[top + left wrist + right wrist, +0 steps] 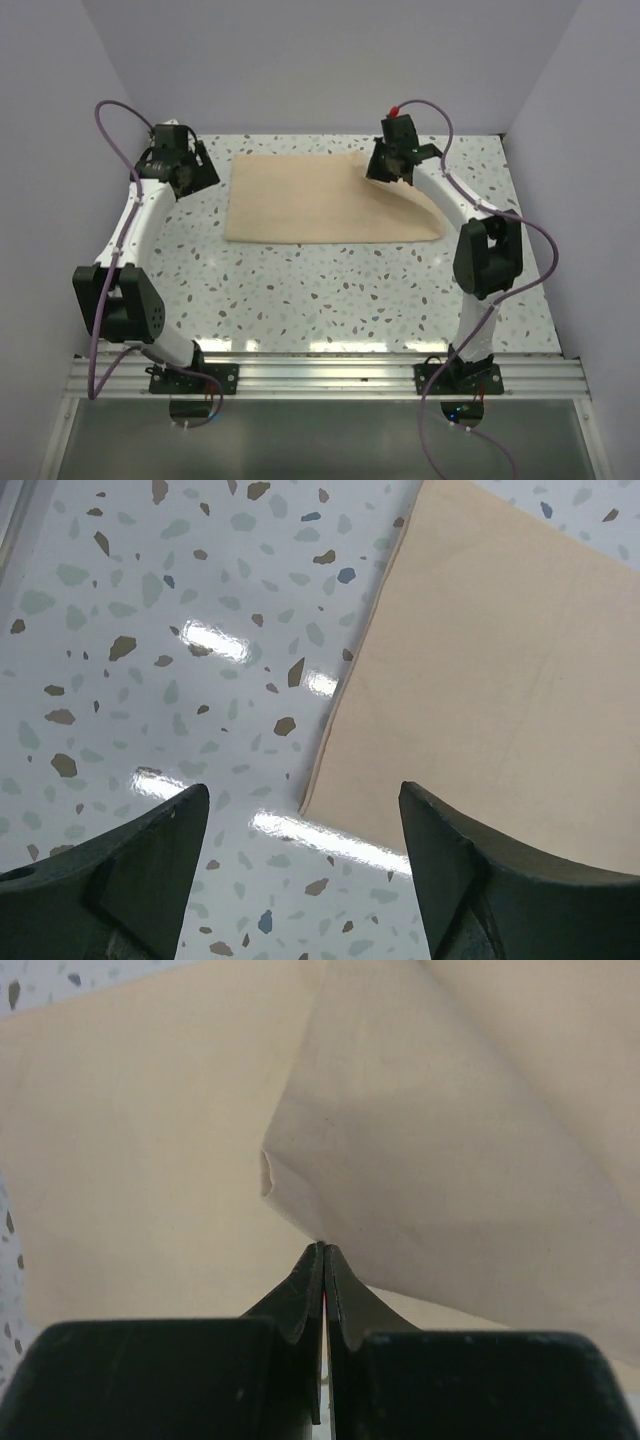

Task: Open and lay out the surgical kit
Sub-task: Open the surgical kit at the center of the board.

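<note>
My right gripper is pinching the flap's edge (322, 1234), and the near speckled table is clear. I should keep pulling the flap toward the bar (400, 359) until the flap lies spread out.
The surgical kit shows as a beige cloth wrap (310, 200) lying flat on the speckled table. Its right flap (415, 205) is lifted off the table. My right gripper (382, 170) is shut on the edge of that flap, and in the right wrist view the cloth (450, 1150) hangs taut from the pinched fingertips (322, 1250). My left gripper (197, 172) is open just off the wrap's left side. In the left wrist view a corner of the cloth (480, 680) lies between the spread fingers (302, 790), which touch nothing.
The speckled table (300, 290) runs to white walls at the back and both sides. A metal rail (320, 375) carrying both arm bases crosses the near edge. The right arm's links (488, 255) stand beside the wrap's near right corner.
</note>
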